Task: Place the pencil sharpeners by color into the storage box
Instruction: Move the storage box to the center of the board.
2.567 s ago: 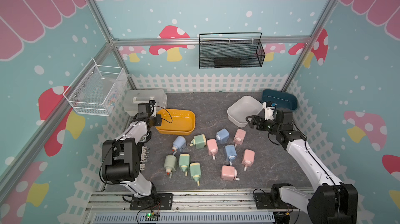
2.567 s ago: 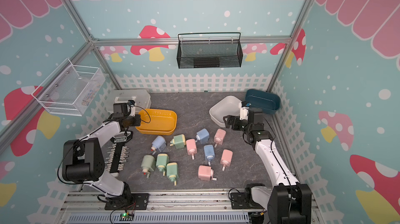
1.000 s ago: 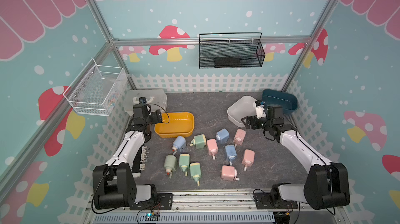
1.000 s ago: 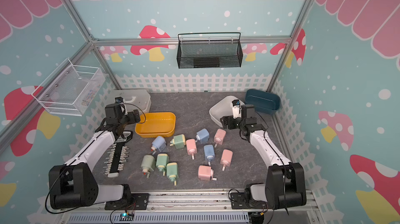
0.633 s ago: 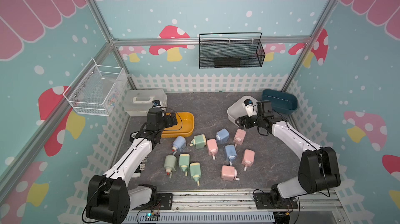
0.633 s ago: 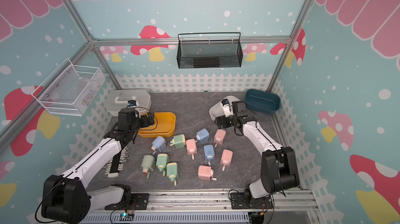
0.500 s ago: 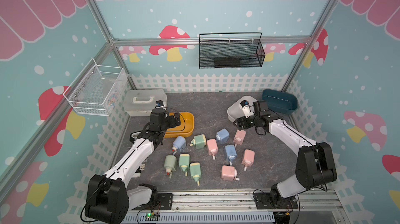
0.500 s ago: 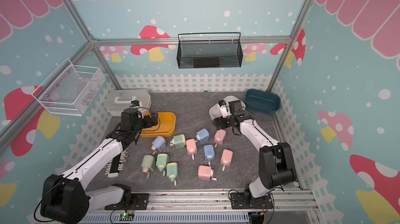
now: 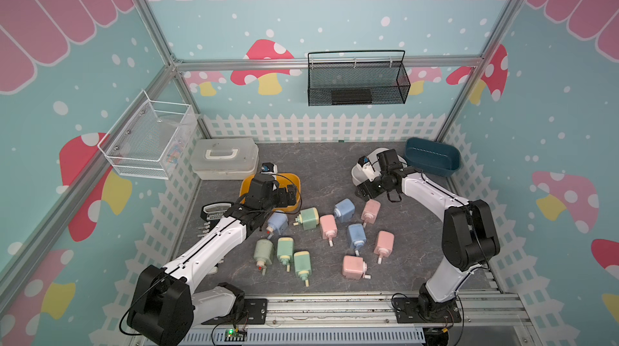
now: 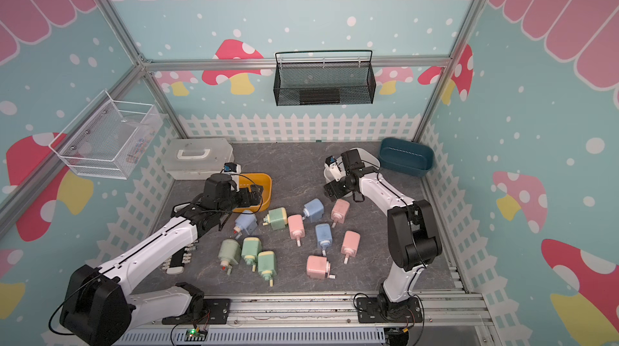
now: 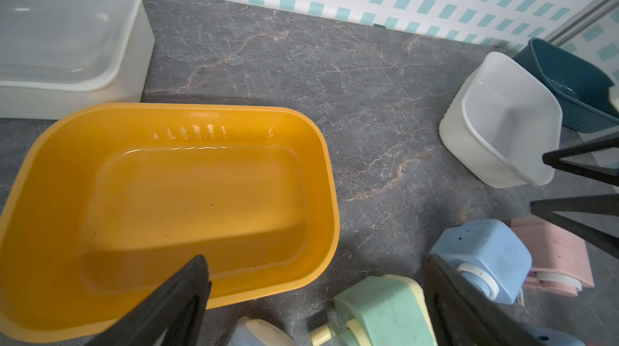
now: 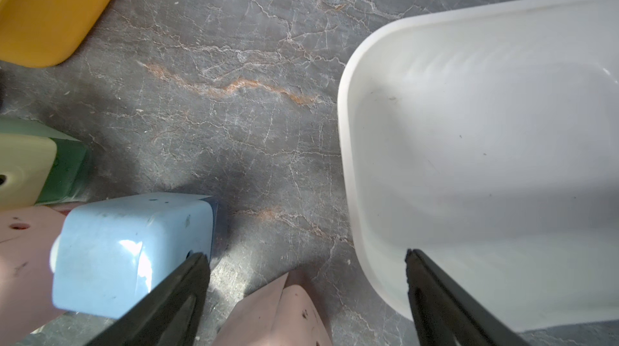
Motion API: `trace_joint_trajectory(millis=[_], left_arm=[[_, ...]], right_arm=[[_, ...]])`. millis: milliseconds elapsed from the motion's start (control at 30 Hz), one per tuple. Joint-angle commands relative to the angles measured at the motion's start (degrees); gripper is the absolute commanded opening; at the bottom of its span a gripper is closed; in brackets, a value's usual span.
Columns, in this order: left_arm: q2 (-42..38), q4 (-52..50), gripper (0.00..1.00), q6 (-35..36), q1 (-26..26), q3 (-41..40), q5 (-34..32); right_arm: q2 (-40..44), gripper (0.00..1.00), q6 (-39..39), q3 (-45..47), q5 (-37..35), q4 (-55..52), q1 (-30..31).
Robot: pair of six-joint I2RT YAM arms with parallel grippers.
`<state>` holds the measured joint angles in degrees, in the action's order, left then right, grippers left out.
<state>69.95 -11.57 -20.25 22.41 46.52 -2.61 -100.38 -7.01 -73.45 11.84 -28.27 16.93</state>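
I should pull the rim facing the yellow box toward the middle with my right gripper before sorting, because the white box is standing crooked next to the dark blue box.
Several pencil sharpeners lie loose mid-mat in both top views: green, blue, pink. Three open storage boxes stand behind them: yellow, white, dark blue. My left gripper hangs open over the yellow box's near corner, above a green sharpener and holding nothing. My right gripper is open beside the white box, just above a pink sharpener whose corner shows between the jaws, untouched.
A lidded white case sits at the back left. A black-and-white bar tool lies by the left fence. A black wire basket hangs on the back wall, a white mesh basket on the left wall.
Both arms swung inward: the left from the lidded case across the yellow box, the right from the blue box past the white one to the pink sharpener. No sharpener moved.
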Motion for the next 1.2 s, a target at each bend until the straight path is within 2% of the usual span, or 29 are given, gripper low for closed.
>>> trace_joint_trajectory(millis=[0,133,233,367,533,767,1000,1167], left_arm=[[-1.6,-1.3,0.99,-0.2,0.3,-0.2,2.6],[-2.2,-1.2,0.99,-0.6,0.3,-0.8,0.7],[-2.1,-0.9,0.99,-0.6,0.3,-1.1,-0.2],[-1.9,-1.0,0.99,-0.3,0.3,-1.3,-0.1],[-1.8,-1.1,0.99,0.3,0.3,-1.4,1.4],[-1.8,-0.2,0.99,1.3,0.8,-1.3,7.8],[-0.7,1.0,0.99,0.9,3.9,-1.2,6.9],[1.5,1.1,0.99,0.9,4.9,-0.3,6.2]], right_arm=[[-2.2,0.91,-2.8,-3.0,-2.8,-2.8,0.8],[-4.5,0.87,-4.5,-5.4,-1.8,-3.7,1.1],[-6.7,0.81,-5.4,-7.9,-3.1,-5.0,1.3],[-8.1,0.75,-5.2,-10.1,-6.0,-6.2,1.3],[-12.0,0.67,-5.6,-12.6,-4.5,-9.0,1.0],[-13.5,0.48,-5.8,-13.2,-1.2,-10.5,-0.4],[-12.9,0.32,-6.4,-12.7,0.2,-10.3,-1.1],[-12.7,0.24,-6.1,-13.2,1.5,-9.7,-1.0]])
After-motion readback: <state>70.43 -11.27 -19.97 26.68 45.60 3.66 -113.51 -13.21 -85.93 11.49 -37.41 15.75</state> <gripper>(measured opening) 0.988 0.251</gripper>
